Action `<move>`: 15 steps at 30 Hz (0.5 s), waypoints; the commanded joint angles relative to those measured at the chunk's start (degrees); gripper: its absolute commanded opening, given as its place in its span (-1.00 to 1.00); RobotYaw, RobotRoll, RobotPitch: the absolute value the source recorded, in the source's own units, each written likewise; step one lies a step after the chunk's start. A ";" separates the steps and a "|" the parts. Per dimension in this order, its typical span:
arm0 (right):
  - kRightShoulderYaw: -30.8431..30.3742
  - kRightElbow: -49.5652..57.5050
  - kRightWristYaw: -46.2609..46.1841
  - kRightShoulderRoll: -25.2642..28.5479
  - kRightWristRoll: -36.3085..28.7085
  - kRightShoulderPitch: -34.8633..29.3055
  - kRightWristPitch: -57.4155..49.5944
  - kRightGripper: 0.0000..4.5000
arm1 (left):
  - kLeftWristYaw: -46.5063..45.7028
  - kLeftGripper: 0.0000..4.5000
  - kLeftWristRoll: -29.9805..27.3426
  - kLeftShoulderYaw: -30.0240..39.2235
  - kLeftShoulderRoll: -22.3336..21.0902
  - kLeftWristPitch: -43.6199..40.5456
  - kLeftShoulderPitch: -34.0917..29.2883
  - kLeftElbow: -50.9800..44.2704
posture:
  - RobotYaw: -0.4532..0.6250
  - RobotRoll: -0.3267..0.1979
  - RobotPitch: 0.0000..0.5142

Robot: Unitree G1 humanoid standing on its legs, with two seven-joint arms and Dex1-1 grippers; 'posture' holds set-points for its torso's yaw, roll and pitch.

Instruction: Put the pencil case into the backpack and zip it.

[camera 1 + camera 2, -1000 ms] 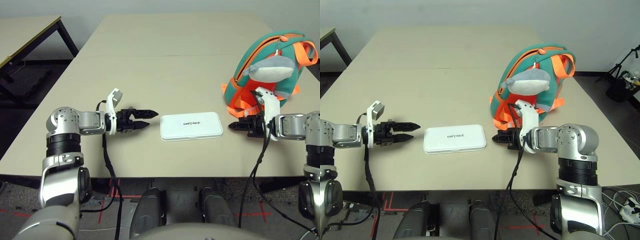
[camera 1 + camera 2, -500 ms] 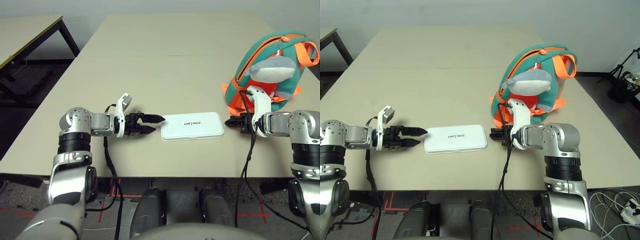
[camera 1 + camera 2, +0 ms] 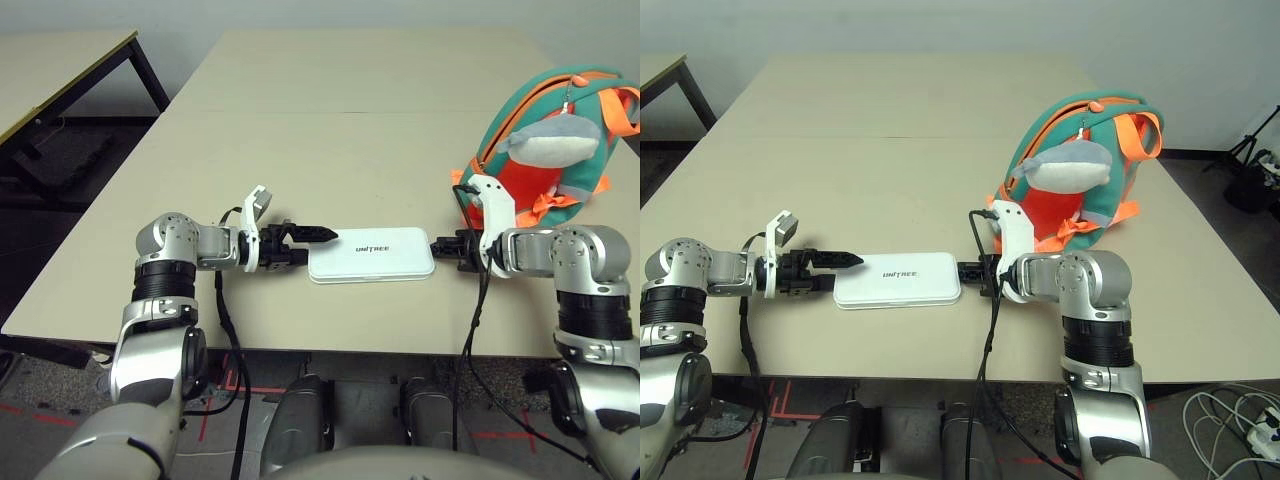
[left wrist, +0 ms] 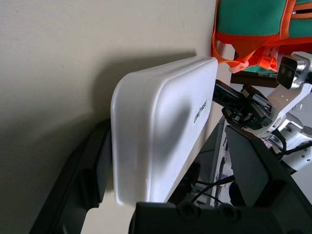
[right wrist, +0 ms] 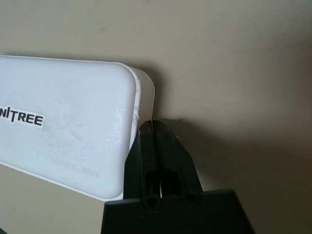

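Observation:
The orange zipper edges have a dark gap (image 4: 303, 11) between them, so I expect the backpack (image 3: 548, 140) to let the pencil case in when I push the case in.
The white pencil case (image 3: 370, 256) lies flat on the table near its front edge. My left gripper (image 3: 318, 249) is open, and its two fingers stand on either side of the case's left end (image 4: 161, 126). My right gripper (image 3: 438, 248) is shut, its tip (image 5: 153, 127) pressed against the case's right end (image 5: 63, 131). The teal and orange backpack (image 3: 560, 190) stands upright at the right, behind my right arm, with a grey plush fish charm (image 3: 545, 140) hanging on its front. I cannot see whether its zipper is open.
The beige table (image 3: 330, 130) stretches far back behind the case. A second table (image 3: 60, 80) stands off to the left across a gap. The front table edge runs close to both forearms. A tripod and cables (image 3: 1255, 165) are on the floor at right.
Both arms have moved inward to the case. The left fingers now straddle its left end, the shut right tip touches its right end, and the case has slid slightly left.

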State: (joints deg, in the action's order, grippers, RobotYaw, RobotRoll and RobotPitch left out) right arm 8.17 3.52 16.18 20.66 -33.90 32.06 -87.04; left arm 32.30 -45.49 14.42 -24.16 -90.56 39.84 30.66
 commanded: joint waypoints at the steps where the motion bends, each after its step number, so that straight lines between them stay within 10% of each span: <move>1: -0.69 -0.28 0.32 -1.08 0.68 1.39 0.68 -0.98 | 0.11 1.00 2.20 -2.89 1.04 -1.03 -1.69 1.39 | -0.15 0.25 -0.66; 7: -0.57 -1.88 0.80 -1.76 1.76 2.97 2.59 -1.00 | 1.69 0.75 3.22 -3.31 0.37 -1.67 -1.81 0.68 | -0.14 0.25 -0.68; 15: -0.21 -3.74 1.20 -2.05 2.65 4.42 4.39 -1.00 | 5.64 -0.22 2.49 -5.72 -1.61 -1.19 -2.69 -2.09 | -0.14 0.25 -0.69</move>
State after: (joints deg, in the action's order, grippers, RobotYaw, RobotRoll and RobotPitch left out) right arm 8.33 0.17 16.38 19.38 -30.93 35.44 -83.24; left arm 39.67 -45.34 12.49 -26.41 -91.51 38.76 28.81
